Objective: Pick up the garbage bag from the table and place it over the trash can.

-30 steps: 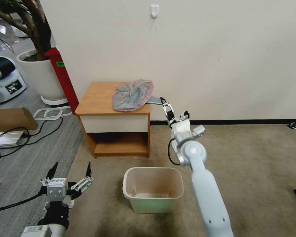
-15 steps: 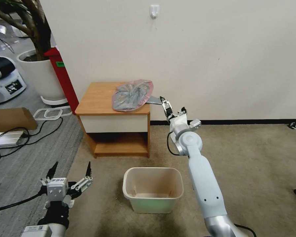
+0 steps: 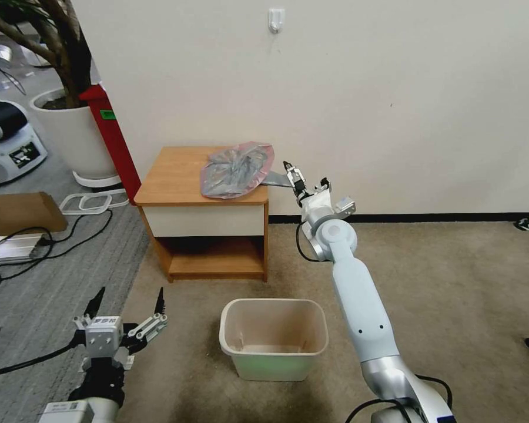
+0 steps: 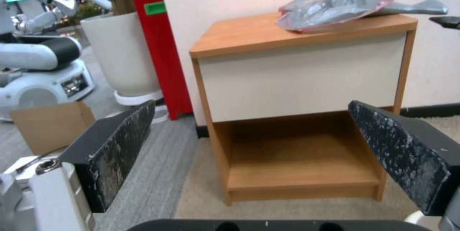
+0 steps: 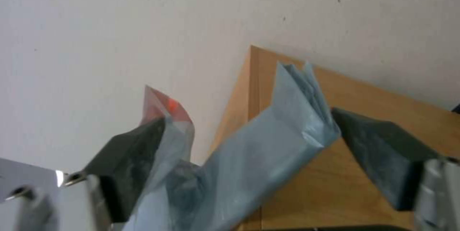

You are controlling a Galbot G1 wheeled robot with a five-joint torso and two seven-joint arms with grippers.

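My gripper will carry the garbage bag's tail, which will stay straight on the way while the garbage bag's loose pinkish edge (image 3: 260, 149) droops, because the tail is folded into flat layers.
The garbage bag (image 3: 236, 170) lies crumpled on the right half of the table (image 3: 170, 176), grey with a pinkish edge. A flat grey tail of it (image 3: 274, 178) juts past the table's right edge. My right gripper (image 3: 304, 176) is stretched out to that tail and is open. In the right wrist view the tail (image 5: 268, 152) runs between the two dark fingers (image 5: 129, 166), which stand apart from each other. The trash can (image 3: 273, 302) stands on the carpet in front of the table. My left gripper (image 3: 127, 299) hangs open low on the left, and it faces the table (image 4: 249, 37) and the bag (image 4: 345, 1).
A red upright box (image 3: 113, 141) and a big white plant pot (image 3: 70, 135) stand left of the table. A cardboard box (image 3: 20, 211), cables and a metal unit lie on the grey floor at left. The wall runs close behind the table.
My right arm has stretched farther forward, carrying its open gripper up and left to the bag's jutting tail. The left arm, bag and trash can have not moved.
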